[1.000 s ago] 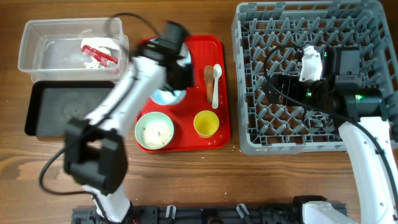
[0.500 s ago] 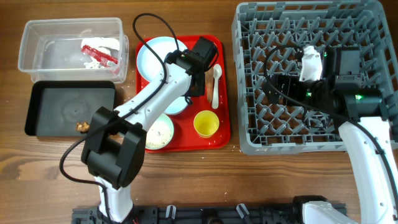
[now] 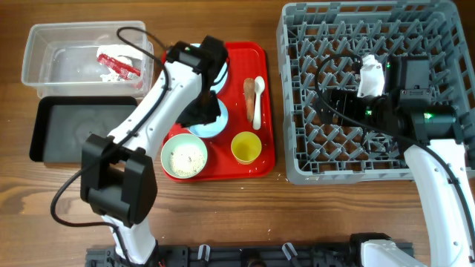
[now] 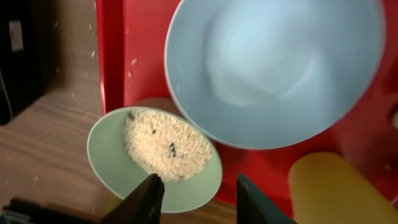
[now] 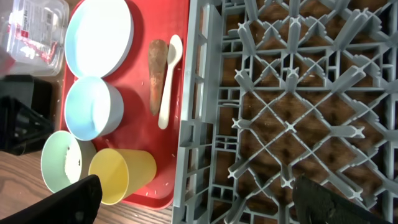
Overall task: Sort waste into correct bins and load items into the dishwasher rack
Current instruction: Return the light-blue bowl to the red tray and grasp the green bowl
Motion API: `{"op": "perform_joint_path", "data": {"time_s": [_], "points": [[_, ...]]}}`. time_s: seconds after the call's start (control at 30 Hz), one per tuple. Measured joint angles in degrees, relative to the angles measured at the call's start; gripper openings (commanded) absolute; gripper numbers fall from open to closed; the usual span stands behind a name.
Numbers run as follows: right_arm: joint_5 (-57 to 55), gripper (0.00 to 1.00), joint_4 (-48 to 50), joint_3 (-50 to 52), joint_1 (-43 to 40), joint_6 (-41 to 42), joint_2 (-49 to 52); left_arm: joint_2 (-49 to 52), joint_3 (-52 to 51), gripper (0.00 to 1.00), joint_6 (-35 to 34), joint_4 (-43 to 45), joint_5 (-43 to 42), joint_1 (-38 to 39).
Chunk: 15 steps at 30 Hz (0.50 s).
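Observation:
My left gripper is to take the rim of the bowl, beside the yellow cup, and empty the bowl into the black tray before loading it, because the green bowl holds rice.
My left gripper hangs over the red tray, jaws open with nothing between them. Below it a pale blue bowl stands beside a green bowl holding rice grains. The yellow cup, white spoon and carrot piece lie on the tray; the plate is partly under the arm. The red-and-white wrapper lies in the clear tub. My right gripper is wide open and empty above the dishwasher rack.
The black tray sits in front of the clear tub at the left. The left arm's links cross the table between the black tray and the red tray. The rack's upright pegs stand under the right arm.
The left gripper pulled back from beside the carrot piece to above the blue bowl, and its jaws have parted. The right arm has not moved.

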<state>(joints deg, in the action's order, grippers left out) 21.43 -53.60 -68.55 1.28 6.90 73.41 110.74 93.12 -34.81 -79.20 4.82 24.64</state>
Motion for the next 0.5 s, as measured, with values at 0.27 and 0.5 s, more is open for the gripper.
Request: {"op": "perform_joint_path", "data": {"time_s": [0.27, 0.5], "points": [[0.0, 1.0, 0.0, 0.0, 0.0, 0.0, 0.0, -0.2, -15.9, 0.41, 0.9, 10.4, -1.1, 2.1], [0.0, 1.0, 0.0, 0.0, 0.0, 0.0, 0.0, -0.2, -17.0, 0.34, 3.3, 14.7, -2.0, 2.1]]}}
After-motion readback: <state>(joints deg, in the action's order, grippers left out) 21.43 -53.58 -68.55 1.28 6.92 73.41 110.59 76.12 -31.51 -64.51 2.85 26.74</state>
